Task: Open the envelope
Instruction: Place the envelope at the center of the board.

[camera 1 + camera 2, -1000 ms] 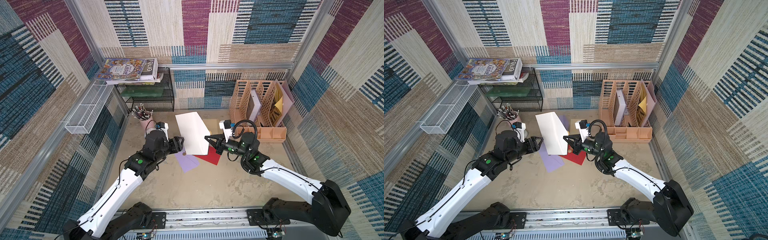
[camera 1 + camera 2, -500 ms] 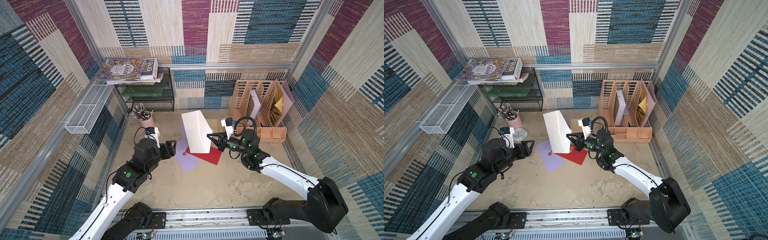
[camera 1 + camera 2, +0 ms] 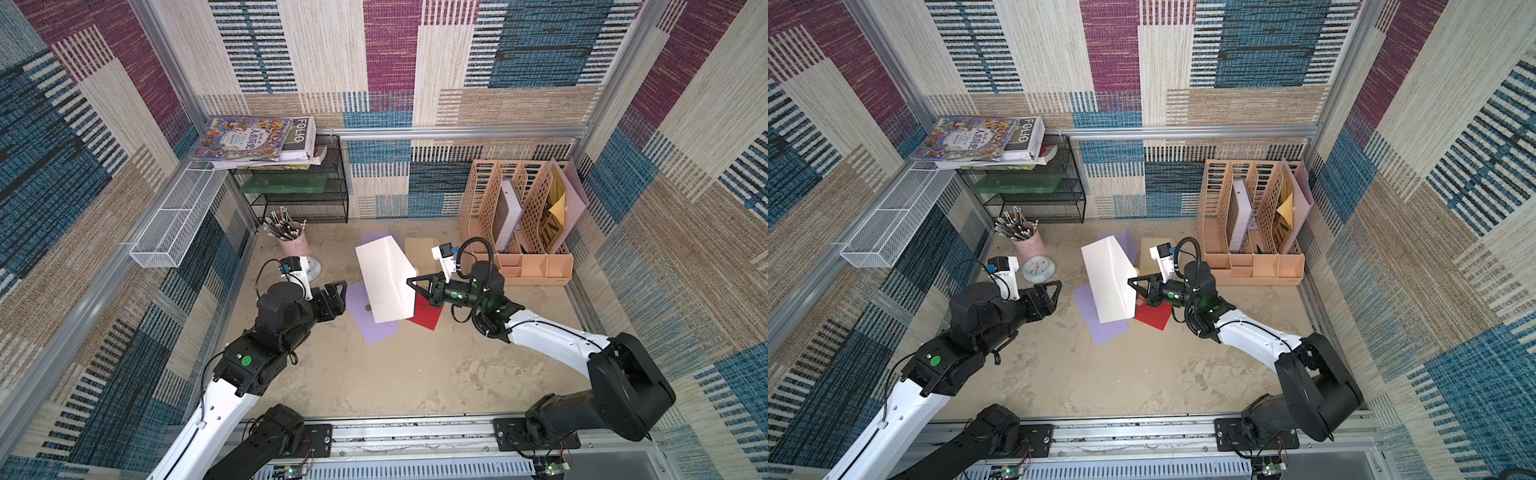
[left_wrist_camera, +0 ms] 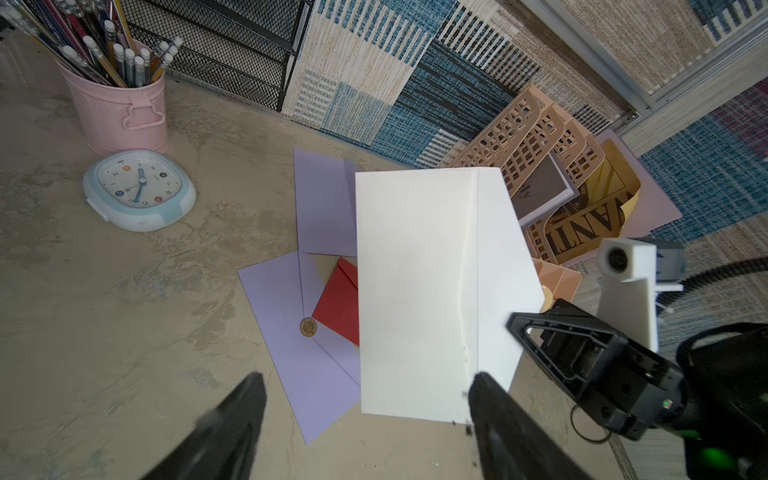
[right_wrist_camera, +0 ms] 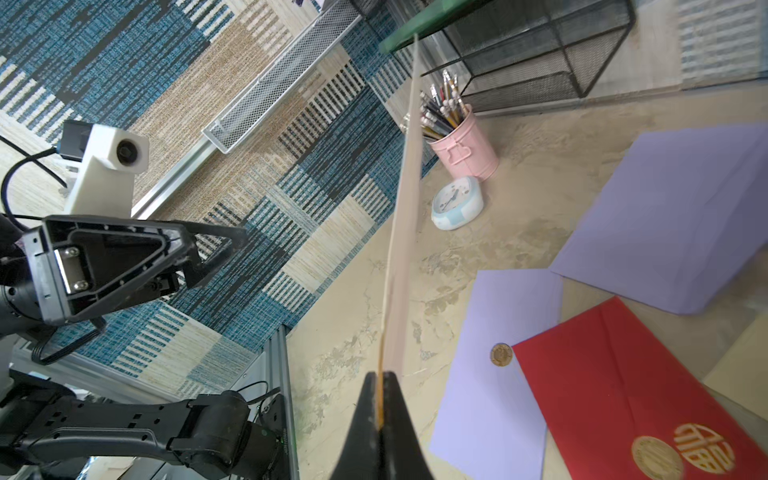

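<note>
The white envelope [image 3: 385,276] hangs clear of the purple envelopes, so my right gripper should continue toward the empty tabletop [image 3: 328,342] in front of the clock and release it there.
A large white envelope [image 3: 384,282] [image 3: 1108,282] hangs tilted above the table, lifted off the other papers. My right gripper [image 3: 409,281] [image 3: 1129,282] is shut on its right edge, beside a long fold line [image 4: 477,266]. In the right wrist view the envelope [image 5: 401,249] runs edge-on out of the shut right gripper [image 5: 380,399], with a thin orange strip pinched between the fingers. My left gripper [image 3: 340,297] [image 3: 1054,296] stands open and empty just left of the envelope, not touching it. In the left wrist view the left gripper [image 4: 368,382] faces the envelope's [image 4: 415,291] near edge.
Under the white envelope lie purple envelopes [image 3: 374,324], a red one [image 3: 428,318] and a tan one [image 3: 422,249]. A pink pencil cup [image 3: 293,245] and a small clock [image 3: 313,268] stand at the back left. A black mesh rack [image 3: 299,195] and a peach file organizer [image 3: 519,224] line the back.
My left gripper has drawn back to the left, away from the envelope, and opened wider. The right gripper has kept its hold, and the envelope has swung a little lower.
</note>
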Available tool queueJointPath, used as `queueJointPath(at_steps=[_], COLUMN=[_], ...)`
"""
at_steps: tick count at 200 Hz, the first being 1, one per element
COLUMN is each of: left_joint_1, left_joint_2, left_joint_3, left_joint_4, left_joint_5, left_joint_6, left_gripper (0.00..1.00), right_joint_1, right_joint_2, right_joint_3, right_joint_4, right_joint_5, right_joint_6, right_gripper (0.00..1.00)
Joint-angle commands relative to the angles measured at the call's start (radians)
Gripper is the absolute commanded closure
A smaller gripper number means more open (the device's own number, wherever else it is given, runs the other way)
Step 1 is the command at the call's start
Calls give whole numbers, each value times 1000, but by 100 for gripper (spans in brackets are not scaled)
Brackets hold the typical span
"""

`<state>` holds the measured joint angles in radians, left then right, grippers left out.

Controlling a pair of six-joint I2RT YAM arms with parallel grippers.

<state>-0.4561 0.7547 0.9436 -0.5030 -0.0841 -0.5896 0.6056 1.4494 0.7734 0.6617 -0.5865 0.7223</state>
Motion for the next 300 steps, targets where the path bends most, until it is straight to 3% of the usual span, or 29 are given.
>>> queueJointPath(at_steps=[1,67,123,200,256,300], left_joint_1=[2,10,13,18,19,19], left_joint_2=[-6,-6,-36,-49,-69,-79], left_joint_3=[10,6,-5,0,-8,2], left_joint_4=[4,19,-2,-14,-20,-33], left_joint_5=[-12,32,40,71,84,89], left_joint_6=[23,4,1,-6,-24,-26], left_gripper=[19,18,18,17,17,17], right_joint_1=[49,240,317,391,412,422], right_joint_2=[64,331,537,674,764,813], right_joint_3=[44,142,232,309,367,442], right_joint_4=[130,315,403,403,389,267], right_joint_5=[-11,130,197,318,333,352], right_joint_6=[73,282,451,599,685,692], right_gripper=[100,100,100,100,100,100])
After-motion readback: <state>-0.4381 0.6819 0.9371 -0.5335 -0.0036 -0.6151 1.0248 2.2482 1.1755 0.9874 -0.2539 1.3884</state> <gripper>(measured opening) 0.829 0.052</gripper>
